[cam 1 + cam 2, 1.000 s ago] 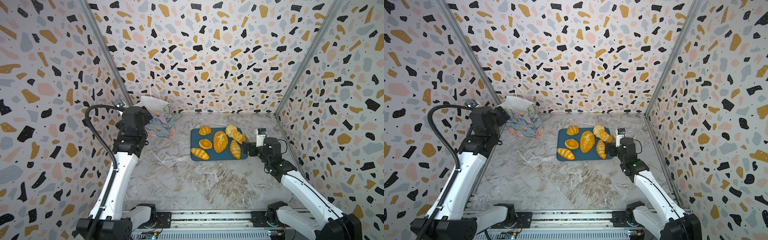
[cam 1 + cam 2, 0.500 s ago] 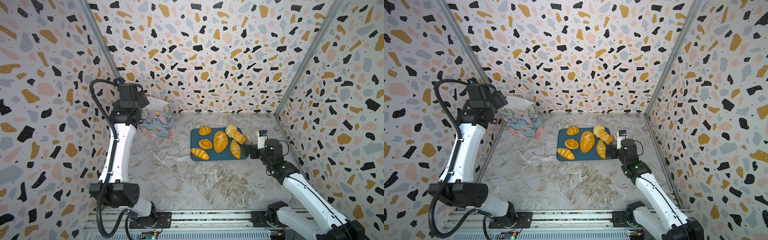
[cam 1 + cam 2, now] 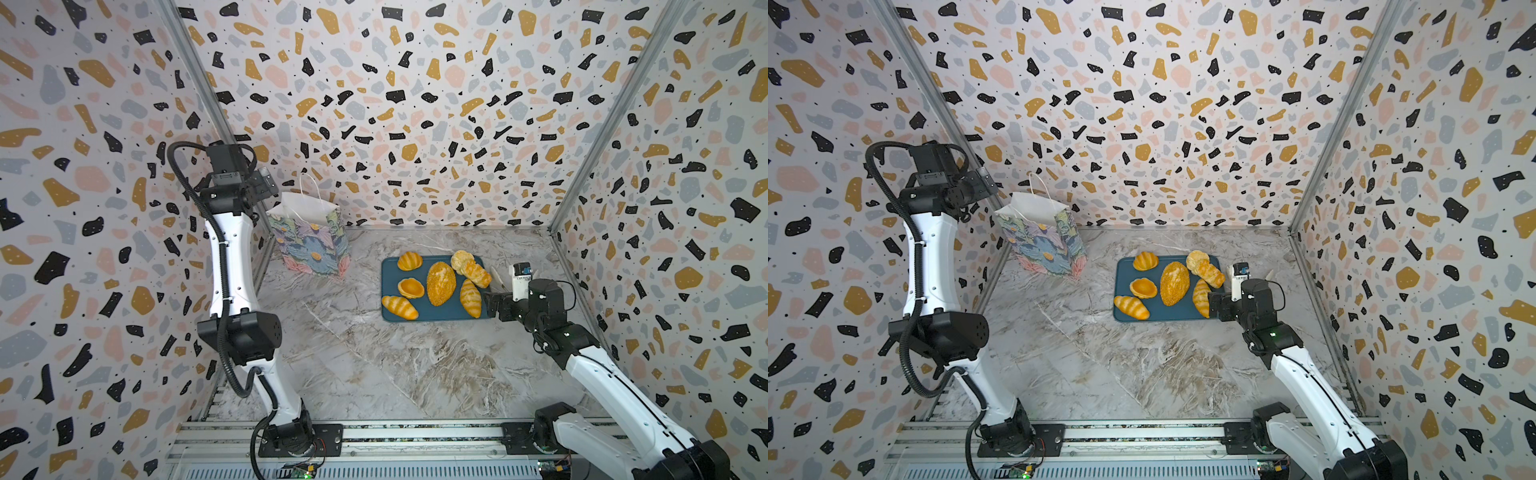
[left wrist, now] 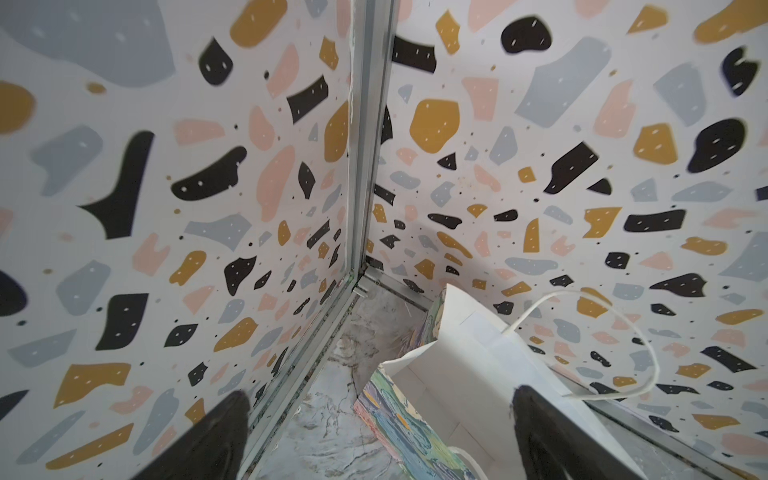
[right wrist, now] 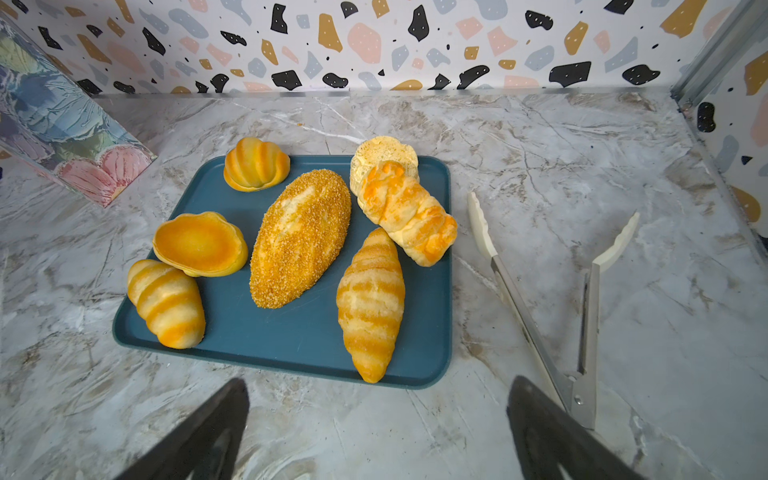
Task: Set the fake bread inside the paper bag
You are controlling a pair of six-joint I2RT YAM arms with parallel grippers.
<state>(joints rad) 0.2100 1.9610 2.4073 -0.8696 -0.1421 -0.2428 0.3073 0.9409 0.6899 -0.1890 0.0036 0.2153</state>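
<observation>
The paper bag's side rim (image 4: 414,353) is lined up with the open fingers of the robot's left gripper, so the gripper goes on moving toward it until the fingers straddle the paper bag's side rim before it closes.
Several golden-orange fake breads lie on a dark-blue tray (image 5: 291,345): a seeded loaf (image 5: 301,237), two striped rolls (image 5: 370,299) (image 5: 166,303), two shell buns (image 5: 255,164) (image 5: 199,243), a twisted roll (image 5: 407,212) and a pale bun (image 5: 382,156). The flowered paper bag (image 3: 309,237) stands upright at the back left, its white inside showing. My left gripper (image 4: 378,397) hangs open above the bag's mouth, holding nothing. My right gripper (image 5: 378,386) is open and empty, well above the table just off the tray's right front edge (image 3: 490,303).
White-tipped metal tongs (image 5: 480,224) lie open on the marble table to the right of the tray, close to my right gripper. Terrazzo-patterned walls close in the left, back and right sides. The bag stands close to the back-left corner post (image 4: 365,166).
My left arm has risen and swung back toward the corner, so its gripper now sits higher above the bag. My right gripper has drawn back a little to the right of the tray.
</observation>
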